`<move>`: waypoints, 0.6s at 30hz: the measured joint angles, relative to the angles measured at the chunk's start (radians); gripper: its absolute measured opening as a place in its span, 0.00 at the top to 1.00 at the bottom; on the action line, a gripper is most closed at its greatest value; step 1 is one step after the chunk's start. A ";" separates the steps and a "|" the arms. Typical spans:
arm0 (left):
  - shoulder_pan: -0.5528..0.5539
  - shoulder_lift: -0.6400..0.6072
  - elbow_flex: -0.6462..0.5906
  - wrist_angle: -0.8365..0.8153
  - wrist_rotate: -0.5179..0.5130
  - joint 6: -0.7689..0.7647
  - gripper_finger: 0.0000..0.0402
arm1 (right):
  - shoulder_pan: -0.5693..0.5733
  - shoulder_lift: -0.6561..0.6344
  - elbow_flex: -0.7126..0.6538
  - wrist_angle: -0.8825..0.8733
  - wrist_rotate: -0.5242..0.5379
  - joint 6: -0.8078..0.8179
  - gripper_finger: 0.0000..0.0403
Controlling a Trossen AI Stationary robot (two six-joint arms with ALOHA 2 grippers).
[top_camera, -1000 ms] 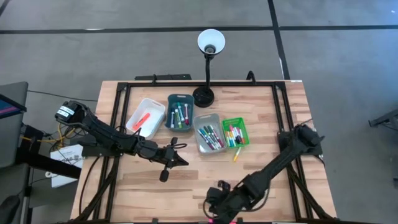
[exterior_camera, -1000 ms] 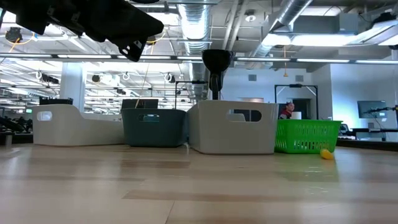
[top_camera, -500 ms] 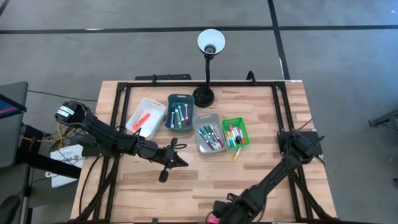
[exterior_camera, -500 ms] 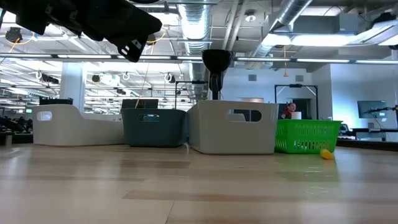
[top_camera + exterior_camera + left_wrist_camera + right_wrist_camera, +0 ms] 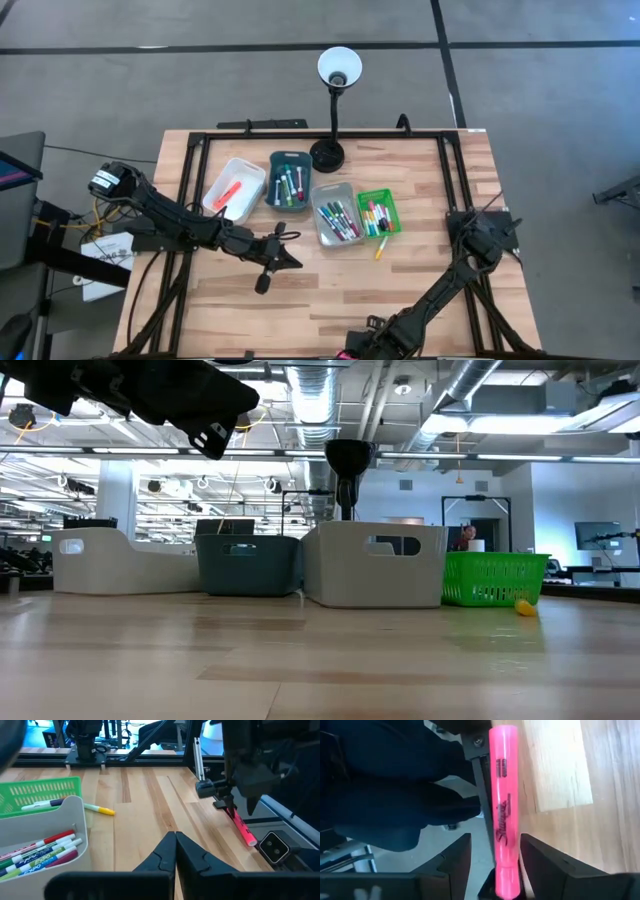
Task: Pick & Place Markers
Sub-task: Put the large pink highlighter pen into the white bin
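Note:
The pink marker (image 5: 345,355) is at the table's edge, a long way from my left gripper, so next my right gripper brings the marker's loose end (image 5: 503,737) over to my left gripper.
A pink marker (image 5: 502,795) lies at the table's near edge, beside the dark frame rail; the left wrist view shows the marker (image 5: 243,829) too. My right gripper (image 5: 495,865) is open over the marker's near end, pointing down, one finger on each side. My left gripper (image 5: 175,840) is shut and empty, hovering over the table's left middle (image 5: 293,262). Many more markers lie in the trays. A yellow marker (image 5: 381,247) lies loose on the wood in front of the green basket. My right gripper has one finger (image 5: 540,862) close against the side of the pink marker's end (image 5: 507,870); I cannot tell whether it touches. The other finger stands apart from it. The marker lies flat at the table's edge.
Across the table's middle stand a white tray (image 5: 235,188), a dark teal tray (image 5: 290,180), a grey tray (image 5: 335,212) and a green basket (image 5: 379,212). A desk lamp (image 5: 327,155) stands behind them. A black frame rail (image 5: 195,200) runs around the table.
My right gripper has gone toward the table's near edge, down to the pink marker.

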 joint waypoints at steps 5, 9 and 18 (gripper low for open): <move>0.000 0.000 0.000 0.002 0.000 0.000 0.99 | 0.001 0.017 -0.001 -0.005 0.028 -0.013 0.61; 0.000 0.000 0.000 0.008 -0.001 -0.002 0.99 | 0.001 0.028 -0.013 -0.022 0.053 -0.054 0.63; 0.000 0.000 0.000 0.015 -0.001 -0.003 0.99 | -0.010 0.072 -0.008 -0.070 0.142 -0.125 0.83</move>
